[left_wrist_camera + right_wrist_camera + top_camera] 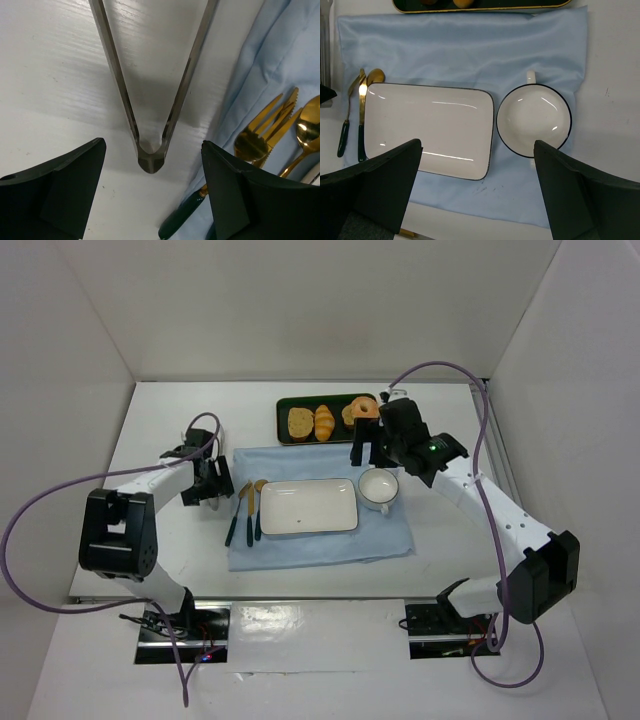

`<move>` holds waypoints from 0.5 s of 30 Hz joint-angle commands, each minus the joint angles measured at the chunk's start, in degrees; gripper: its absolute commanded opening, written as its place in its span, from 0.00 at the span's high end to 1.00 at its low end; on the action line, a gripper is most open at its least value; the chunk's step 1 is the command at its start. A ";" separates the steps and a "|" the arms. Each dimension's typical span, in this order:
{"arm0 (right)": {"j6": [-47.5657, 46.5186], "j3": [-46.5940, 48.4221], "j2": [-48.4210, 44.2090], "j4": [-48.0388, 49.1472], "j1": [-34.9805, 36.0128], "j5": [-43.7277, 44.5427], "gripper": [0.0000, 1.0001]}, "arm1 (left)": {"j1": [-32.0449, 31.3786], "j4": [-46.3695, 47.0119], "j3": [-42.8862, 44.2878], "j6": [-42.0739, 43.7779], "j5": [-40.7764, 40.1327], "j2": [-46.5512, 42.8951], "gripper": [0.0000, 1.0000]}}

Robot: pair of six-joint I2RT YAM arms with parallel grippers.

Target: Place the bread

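Observation:
My left gripper should keep going down toward both arms (123,95) until its fingers can squeeze them, because the hinge of the metal tongs (151,160) is centred between the fingers.
The bread (300,422), a roundish tan slice with a darker crust, lies at the left end of a dark tray (284,410) at the back. My right gripper (370,447) is open and empty, held in the air between the tray and a white cup (379,487). In the right wrist view the gripper (478,150) looks down on a white rectangular plate (430,127) and the cup (534,120). My left gripper (212,483) is open and low over the table. In its wrist view its jaws (152,165) stand either side of the hinge of metal tongs (150,157).
An orange croissant (324,422) and a doughnut (360,410) share the tray with the bread. The plate (308,505) and cup rest on a light blue cloth (320,545). Gold cutlery with dark green handles (245,512) lies left of the plate. White walls enclose the table.

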 commanded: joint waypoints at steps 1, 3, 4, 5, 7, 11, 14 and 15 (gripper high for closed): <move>-0.97 1.51 -2.11 2.50 -1.00 -1.15 0.00 | 0.87 2.24 3.40 1.05 0.61 1.72 0.09; -0.97 1.51 -2.11 2.50 -1.52 -1.15 0.00 | 0.87 2.25 3.92 1.05 0.61 2.60 0.09; -0.97 1.51 -2.11 3.02 -1.52 -1.76 0.00 | 0.87 2.25 4.54 1.58 0.61 3.56 0.09; -0.97 1.51 -2.11 3.03 -1.52 -1.77 0.00 | 1.39 2.25 4.54 1.58 1.22 4.10 0.09; -1.50 1.51 -2.11 3.03 -2.05 -1.77 0.00 | 1.39 2.25 5.77 1.58 1.23 5.41 0.09; -1.50 2.04 -2.11 3.03 -2.67 -2.30 0.00 | 1.92 2.77 6.82 2.11 1.23 6.99 0.09; -1.50 2.04 -2.11 3.03 -3.28 -2.90 0.00 | 2.45 2.77 8.05 2.63 1.23 8.93 0.09; -1.50 2.04 -2.11 3.03 -3.28 -2.91 0.00 | 2.45 2.77 8.58 2.64 1.23 9.80 0.09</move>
